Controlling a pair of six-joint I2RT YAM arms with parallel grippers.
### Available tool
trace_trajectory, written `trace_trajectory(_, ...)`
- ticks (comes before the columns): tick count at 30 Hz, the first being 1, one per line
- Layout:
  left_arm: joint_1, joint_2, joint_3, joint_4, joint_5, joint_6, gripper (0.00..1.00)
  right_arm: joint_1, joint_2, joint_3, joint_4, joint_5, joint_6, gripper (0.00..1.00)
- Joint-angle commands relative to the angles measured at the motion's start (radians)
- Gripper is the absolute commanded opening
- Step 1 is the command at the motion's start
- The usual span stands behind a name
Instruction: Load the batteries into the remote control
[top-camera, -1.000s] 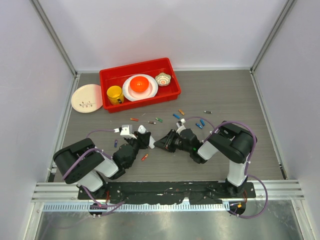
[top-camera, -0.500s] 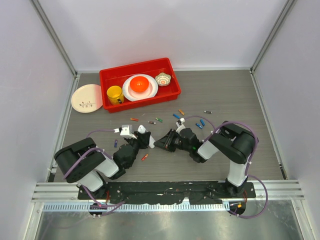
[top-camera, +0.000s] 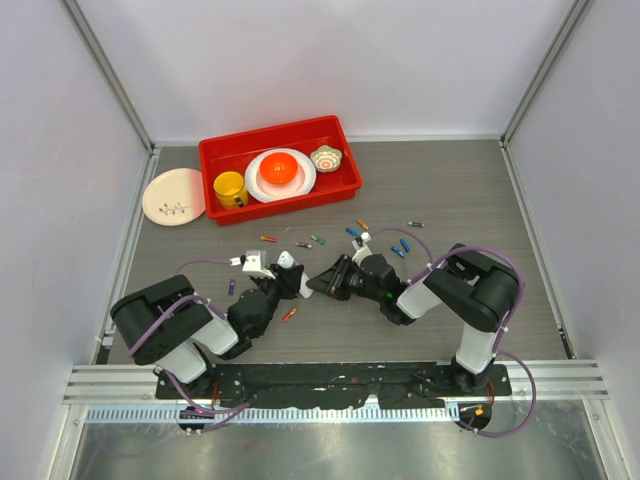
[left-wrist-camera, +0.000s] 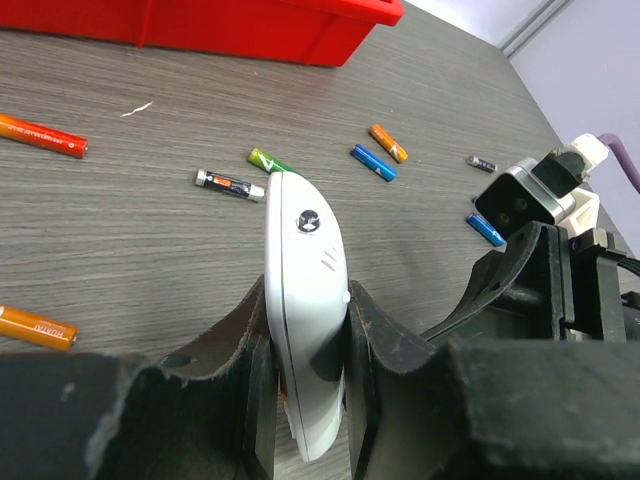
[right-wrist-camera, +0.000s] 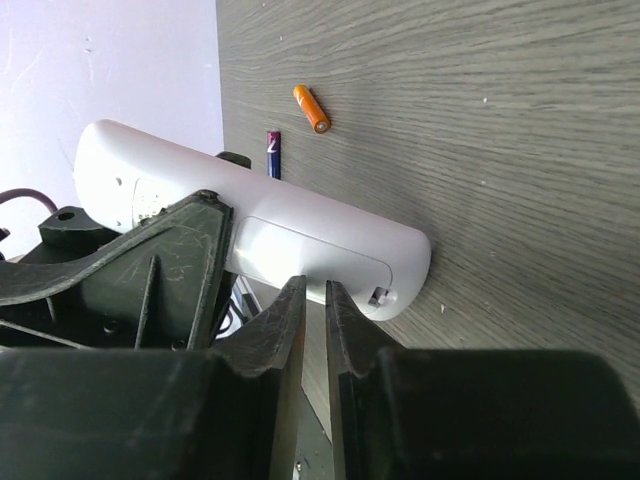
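The right gripper's fingers touch the back cover short of its latch, so the right gripper should open and bring the end of a finger onto the latch.
My left gripper is shut on the white remote control, held on edge just above the table. In the left wrist view the remote sits between both pads of the left gripper. My right gripper faces it with its jaws nearly closed and nothing between them. In the right wrist view the tips of the right gripper sit at the remote's back cover, near its latch. Several batteries lie loose on the table beyond the grippers, and one orange battery lies near the left arm.
A red bin at the back holds a yellow cup, a plate with an orange bowl and a small bowl. A white plate lies left of it. Grey walls enclose the table.
The right gripper has edged slightly up and toward the remote. The left gripper and the remote have shifted very little.
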Motion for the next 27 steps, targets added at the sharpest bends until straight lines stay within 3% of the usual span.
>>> trace_trajectory(1, -0.011, 0.019, 0.002, 0.178, 0.002, 0.026, 0.00, 0.001, -0.041, 0.011, 0.049, 0.012, -0.015, 0.19)
trace_trajectory(3, -0.011, 0.019, 0.002, 0.177, -0.002, 0.028, 0.00, 0.001, -0.044, 0.010, 0.050, 0.009, -0.019, 0.20)
trace_trajectory(7, -0.012, 0.017, 0.002, 0.178, -0.016, 0.033, 0.00, 0.001, -0.056, -0.011, 0.033, 0.014, -0.021, 0.43)
trace_trajectory(10, -0.012, 0.017, 0.002, 0.178, -0.024, 0.033, 0.00, 0.001, -0.062, -0.036, 0.030, 0.019, -0.015, 0.51)
trace_trajectory(27, -0.037, 0.045, 0.002, 0.178, -0.035, 0.026, 0.00, 0.001, 0.004, -0.041, 0.082, 0.022, 0.013, 0.48)
